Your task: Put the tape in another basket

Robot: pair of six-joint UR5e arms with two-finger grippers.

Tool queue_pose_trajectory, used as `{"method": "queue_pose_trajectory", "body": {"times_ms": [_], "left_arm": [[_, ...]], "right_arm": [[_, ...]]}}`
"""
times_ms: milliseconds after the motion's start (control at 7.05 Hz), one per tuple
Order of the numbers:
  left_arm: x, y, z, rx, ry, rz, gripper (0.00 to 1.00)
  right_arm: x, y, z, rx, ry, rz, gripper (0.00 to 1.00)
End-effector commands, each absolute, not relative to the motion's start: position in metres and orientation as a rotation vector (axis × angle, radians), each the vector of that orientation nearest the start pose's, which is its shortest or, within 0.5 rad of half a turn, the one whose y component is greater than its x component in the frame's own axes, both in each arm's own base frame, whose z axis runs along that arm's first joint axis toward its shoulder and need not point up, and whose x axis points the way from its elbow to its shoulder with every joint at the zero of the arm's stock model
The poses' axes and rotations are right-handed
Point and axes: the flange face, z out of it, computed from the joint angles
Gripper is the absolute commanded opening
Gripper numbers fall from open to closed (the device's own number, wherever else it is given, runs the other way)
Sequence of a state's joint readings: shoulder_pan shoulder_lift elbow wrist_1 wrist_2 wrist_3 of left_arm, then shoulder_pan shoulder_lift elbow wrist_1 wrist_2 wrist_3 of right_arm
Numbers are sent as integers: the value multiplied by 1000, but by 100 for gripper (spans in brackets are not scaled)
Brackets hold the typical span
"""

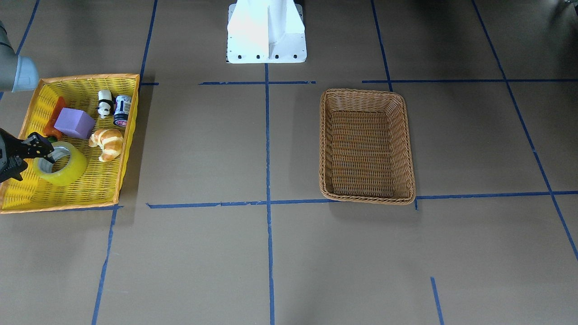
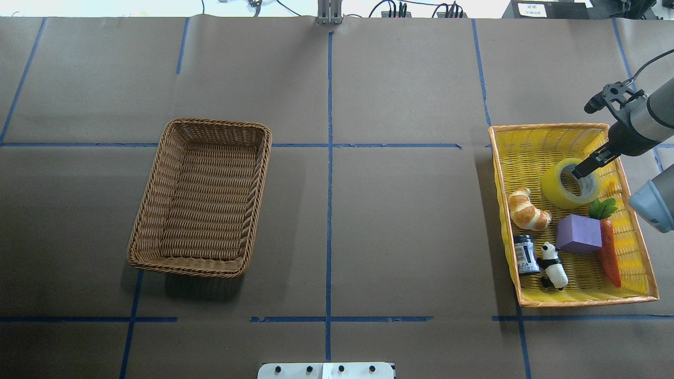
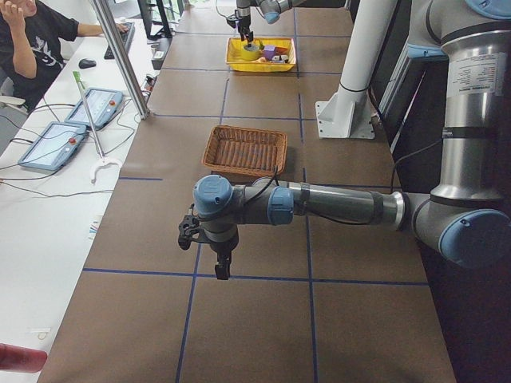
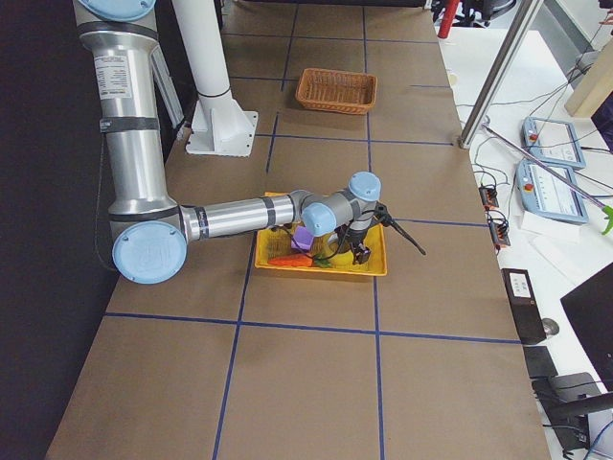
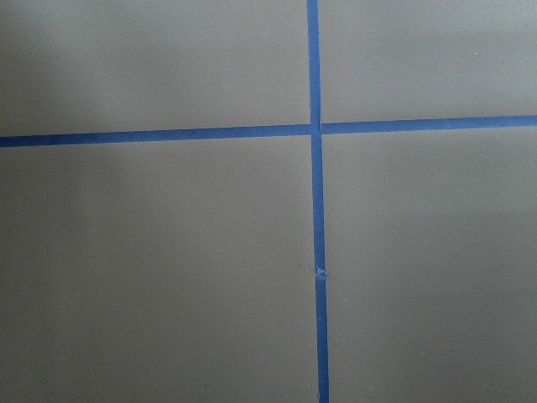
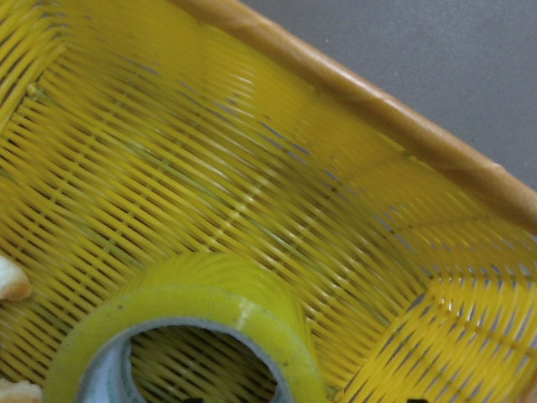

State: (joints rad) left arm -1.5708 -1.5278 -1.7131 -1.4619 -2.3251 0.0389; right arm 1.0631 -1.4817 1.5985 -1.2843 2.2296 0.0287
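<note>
My gripper will uncover the toy carrot's leafy top when it lifts the yellow tape roll (image 1: pixel 69 172), because a bit of green (image 1: pixel 52 139) peeks out beside the roll.
The yellow tape roll (image 1: pixel 63 164) lies flat in the shallow yellow basket (image 1: pixel 90 76), at its end away from the robot's base; it also shows in the overhead view (image 2: pixel 568 184) and the right wrist view (image 6: pixel 193 311). My right gripper (image 1: pixel 36 163) is open over the tape, one finger down in the white core and the other outside the roll's wall. The brown wicker basket (image 1: pixel 363 92) stands empty on the other half of the table, also in the overhead view (image 2: pixel 218 123). My left gripper (image 3: pixel 221 267) hangs well above bare table; I cannot tell if it is open or shut.
The yellow basket (image 2: pixel 547 127) also holds a croissant (image 2: pixel 528 210), a purple block (image 2: pixel 579 234), a toy carrot (image 2: pixel 610 252), a panda figure (image 2: pixel 553 263) and a small dark can (image 2: pixel 525 253). The robot's white base (image 1: pixel 266 31) stands at the table's edge.
</note>
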Motion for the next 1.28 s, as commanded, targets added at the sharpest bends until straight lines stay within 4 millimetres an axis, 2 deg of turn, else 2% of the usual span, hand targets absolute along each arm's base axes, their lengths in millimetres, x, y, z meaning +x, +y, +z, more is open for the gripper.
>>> {"method": "queue_pose_trajectory", "body": {"times_ms": [0, 284, 426, 568, 851, 993, 1135], "left_arm": [[-65, -471, 620, 9, 755, 34, 100], [-65, -471, 620, 9, 756, 34, 100], [-65, -471, 620, 9, 756, 34, 100], [-65, -471, 620, 9, 756, 34, 100], [-65, -470, 623, 3, 756, 33, 100], [-65, -470, 622, 5, 756, 34, 100], [-65, -470, 621, 7, 756, 36, 100]], "right_arm": [[-214, -515, 582, 190, -734, -613, 74], [-221, -513, 584, 181, -735, -623, 72], [-220, -513, 583, 182, -738, -621, 18], [-221, -513, 579, 185, -747, -623, 0], [-217, -516, 577, 193, -749, -619, 0], [-200, -521, 568, 205, -765, -589, 0], [-170, -527, 550, 220, -856, -548, 0]]}}
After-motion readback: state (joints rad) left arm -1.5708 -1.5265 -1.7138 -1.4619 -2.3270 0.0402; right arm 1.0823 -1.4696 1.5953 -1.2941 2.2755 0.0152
